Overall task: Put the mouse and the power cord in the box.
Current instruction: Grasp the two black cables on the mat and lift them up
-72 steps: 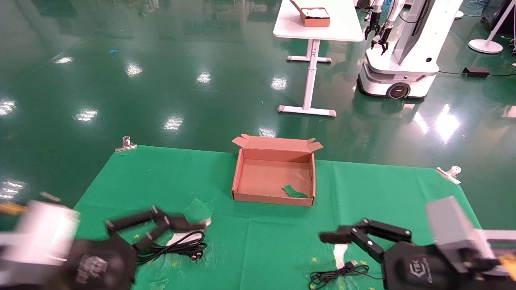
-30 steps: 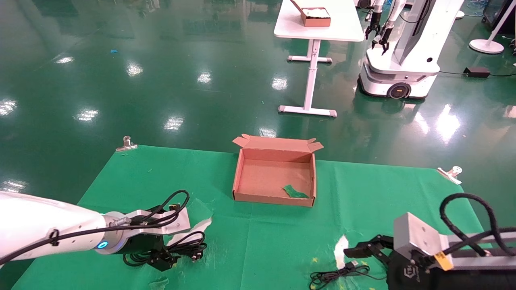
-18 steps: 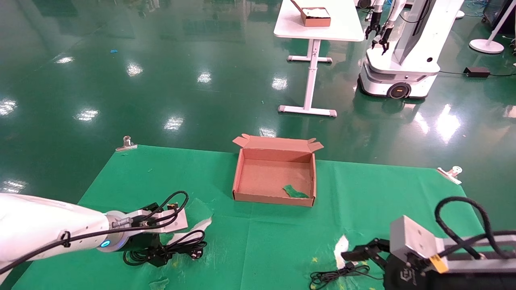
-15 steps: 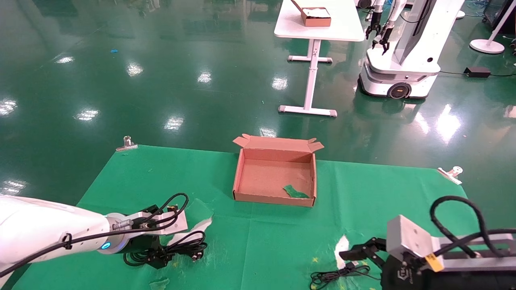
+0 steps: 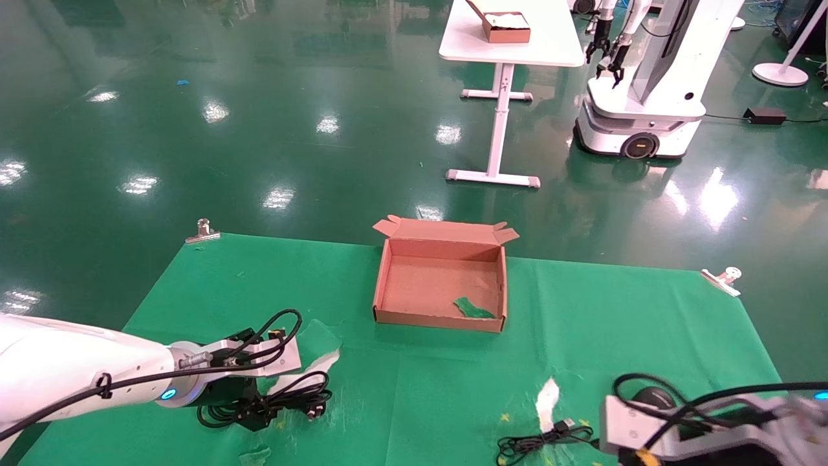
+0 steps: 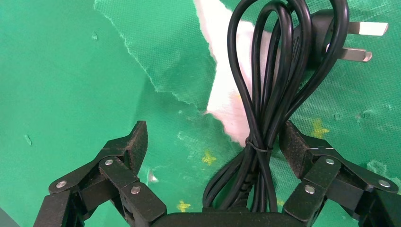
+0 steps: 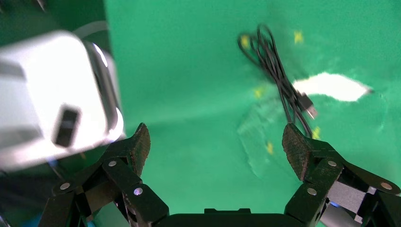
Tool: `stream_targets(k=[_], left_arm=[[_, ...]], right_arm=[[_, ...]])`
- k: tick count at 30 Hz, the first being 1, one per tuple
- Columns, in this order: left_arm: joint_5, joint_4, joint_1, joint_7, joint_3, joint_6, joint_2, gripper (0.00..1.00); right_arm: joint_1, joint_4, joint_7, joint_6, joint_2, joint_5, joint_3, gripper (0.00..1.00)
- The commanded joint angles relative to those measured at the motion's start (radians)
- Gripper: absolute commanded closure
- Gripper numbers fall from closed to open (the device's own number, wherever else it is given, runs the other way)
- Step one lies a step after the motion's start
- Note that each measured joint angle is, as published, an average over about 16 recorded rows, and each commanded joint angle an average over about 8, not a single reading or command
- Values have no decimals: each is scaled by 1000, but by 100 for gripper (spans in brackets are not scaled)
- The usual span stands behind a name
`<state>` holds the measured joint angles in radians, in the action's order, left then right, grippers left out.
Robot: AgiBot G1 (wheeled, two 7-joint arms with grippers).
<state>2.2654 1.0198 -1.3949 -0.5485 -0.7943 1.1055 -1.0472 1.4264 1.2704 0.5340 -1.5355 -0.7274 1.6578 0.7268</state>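
The power cord (image 5: pixel 291 397) will stay in a bundle and its plug will come along when I lift it, because a thin tie (image 6: pixel 258 146) holds the loops tightly together.
The brown cardboard box (image 5: pixel 388 285) stands open at the table's far middle. The power cord (image 5: pixel 297 393) lies coiled at the front left. My left gripper (image 5: pixel 255 411) hangs over it, open. In the left wrist view the tied cord bundle (image 6: pixel 265 94) runs between the fingers of the left gripper (image 6: pixel 213 142), close to one pad (image 6: pixel 294 146). The mouse's thin cable (image 5: pixel 537 441) with its USB plug (image 7: pixel 308 106) lies at the front right. A dark oval (image 5: pixel 650 396) beyond my right wrist may be the mouse. My right gripper (image 7: pixel 217 144) is open over bare cloth.
The green cloth (image 5: pixel 453 388) has torn white patches (image 5: pixel 546 396). A green scrap (image 5: pixel 473 308) lies inside the box. Metal clips (image 5: pixel 202 231) hold the cloth's far corners. Far off stand a white table (image 5: pixel 511 45) and another robot (image 5: pixel 647 77).
My right arm has swung so its gripper only partly shows in the head view. The left gripper has settled slightly lower over the power cord and stays open.
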Motion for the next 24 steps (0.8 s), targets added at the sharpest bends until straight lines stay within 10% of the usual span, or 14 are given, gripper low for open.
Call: stream_targets(k=[1, 18, 24], left_arm=[[0, -1, 0, 1, 0, 0, 0, 0], [-1, -2, -1, 2, 0, -1, -1, 0], [-1, -3, 0, 2, 0, -2, -1, 69]], right_arm=[[31, -13, -3, -6, -33, 69, 41, 0], [168, -588, -272, 169, -445, 328, 186, 0], [205, -712, -308, 207, -512, 357, 200, 65]])
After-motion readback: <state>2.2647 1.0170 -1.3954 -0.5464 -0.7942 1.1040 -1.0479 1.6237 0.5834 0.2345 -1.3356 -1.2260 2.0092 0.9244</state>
